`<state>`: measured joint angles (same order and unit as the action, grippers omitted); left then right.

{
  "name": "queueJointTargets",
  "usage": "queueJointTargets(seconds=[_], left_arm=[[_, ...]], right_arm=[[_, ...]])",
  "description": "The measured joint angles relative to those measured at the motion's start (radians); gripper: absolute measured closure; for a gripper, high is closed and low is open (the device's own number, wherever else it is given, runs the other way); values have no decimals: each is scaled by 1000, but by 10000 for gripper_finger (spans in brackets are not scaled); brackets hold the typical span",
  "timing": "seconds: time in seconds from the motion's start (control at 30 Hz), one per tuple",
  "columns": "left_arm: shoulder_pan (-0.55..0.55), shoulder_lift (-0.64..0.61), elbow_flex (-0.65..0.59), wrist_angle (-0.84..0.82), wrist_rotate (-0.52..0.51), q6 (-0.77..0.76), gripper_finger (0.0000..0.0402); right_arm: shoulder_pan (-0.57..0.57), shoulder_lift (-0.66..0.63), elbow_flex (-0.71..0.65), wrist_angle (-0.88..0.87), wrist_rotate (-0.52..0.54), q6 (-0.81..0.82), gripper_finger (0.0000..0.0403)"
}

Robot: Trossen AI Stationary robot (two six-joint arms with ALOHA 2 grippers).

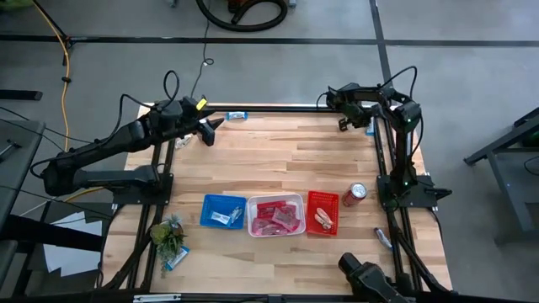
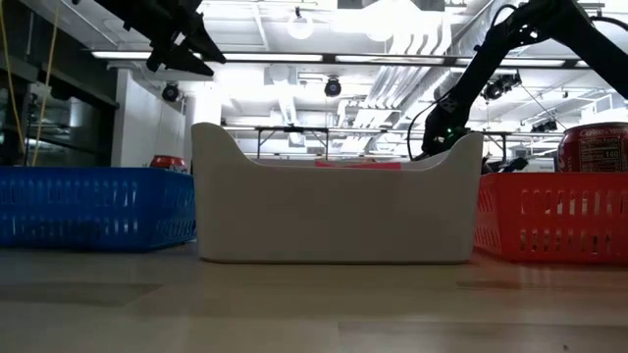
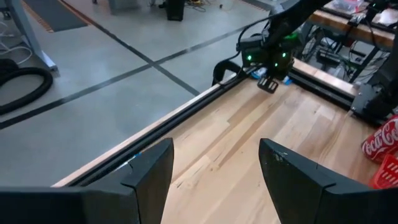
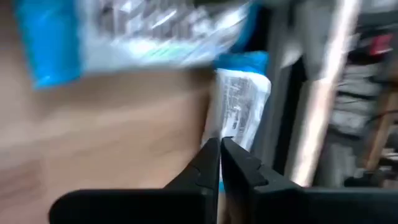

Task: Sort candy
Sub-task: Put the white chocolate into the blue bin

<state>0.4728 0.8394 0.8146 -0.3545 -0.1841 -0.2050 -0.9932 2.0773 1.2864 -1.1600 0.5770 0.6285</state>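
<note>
I should pull the bar at my right gripper's tips (image 4: pixel 240 102) onto clear wood (image 4: pixel 152 127), because it lies against the black rail. Then I should open and take the bar across its width.
My right gripper (image 1: pixel 352 119) is at the table's far right corner, shut on a blue-and-white candy bar (image 4: pixel 241 102). A second blue-and-white bar (image 4: pixel 155 28) lies just beyond it on the wood. My left gripper (image 1: pixel 208 128) hangs open and empty above the far left of the table; its fingers stand wide apart in the left wrist view (image 3: pixel 214 177). Another blue-and-white bar (image 1: pixel 237 115) lies by the far edge, near the left gripper. Pink packets fill the white tray (image 1: pixel 275 202). Candy also lies in the blue tray (image 1: pixel 209 202) and the red tray (image 1: pixel 322 195). My right gripper pinches the near end of the blue-and-white bar (image 4: pixel 231 135) between its two fingertips, which are closed almost together. The bar reaches forward past the tips. The view is blurred, so I cannot tell whether the bar is lifted off the table.
A red soda can (image 1: pixel 354 194) stands right of the red tray. A small green plant (image 1: pixel 167 236) and a loose bar (image 1: pixel 175 258) sit at the near left. The black table frame rail (image 1: pixel 286 108) runs along the far edge.
</note>
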Motion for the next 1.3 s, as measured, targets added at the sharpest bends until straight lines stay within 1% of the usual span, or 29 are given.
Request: queueJointTargets(seconds=[0.1, 0.17, 0.3, 0.43, 0.5, 0.6, 0.67, 0.73, 0.8, 0.9, 0.97, 1.03, 1.13, 1.23, 1.3], left_arm=[[0, 0, 0, -20, 10, 0, 178], [0, 0, 0, -31, 33, 0, 178], [0, 0, 0, -31, 52, 0, 178], [0, 0, 0, -31, 52, 0, 178], [0, 0, 0, -31, 52, 3, 178], [0, 0, 0, -31, 52, 31, 178], [0, 0, 0, -30, 52, 34, 178], [0, 0, 0, -30, 56, 34, 178], [0, 0, 0, -29, 74, 33, 178], [0, 0, 0, -29, 93, 25, 178], [0, 0, 0, -29, 99, 15, 178], [0, 0, 0, -29, 99, 0, 178], [0, 0, 0, -29, 99, -2, 178], [0, 0, 0, -29, 99, -2, 178], [0, 0, 0, -29, 97, -2, 178]], right_arm=[[12, -2, -24, 38, -95, -30, 401], [39, -9, -43, 47, -104, 1, 401], [121, -79, -81, 95, -167, -23, 402], [218, -165, -98, 144, -270, -56, 403], [265, -208, -98, 140, -260, -52, 403], [306, -277, -98, 93, -140, 41, 403], [286, -312, -98, 76, -98, 60, 403], [241, -329, -98, 75, -93, 41, 402], [188, -332, -98, 76, -110, 27, 402], [112, -325, -98, 83, -175, 16, 399], [80, -325, -98, 85, -187, -7, 385], [64, -325, -98, 85, -185, -28, 362], [49, -325, -115, 116, -201, -70, 312], [36, -325, -170, 160, -255, -87, 256], [31, -325, -220, 189, -264, -85, 221]])
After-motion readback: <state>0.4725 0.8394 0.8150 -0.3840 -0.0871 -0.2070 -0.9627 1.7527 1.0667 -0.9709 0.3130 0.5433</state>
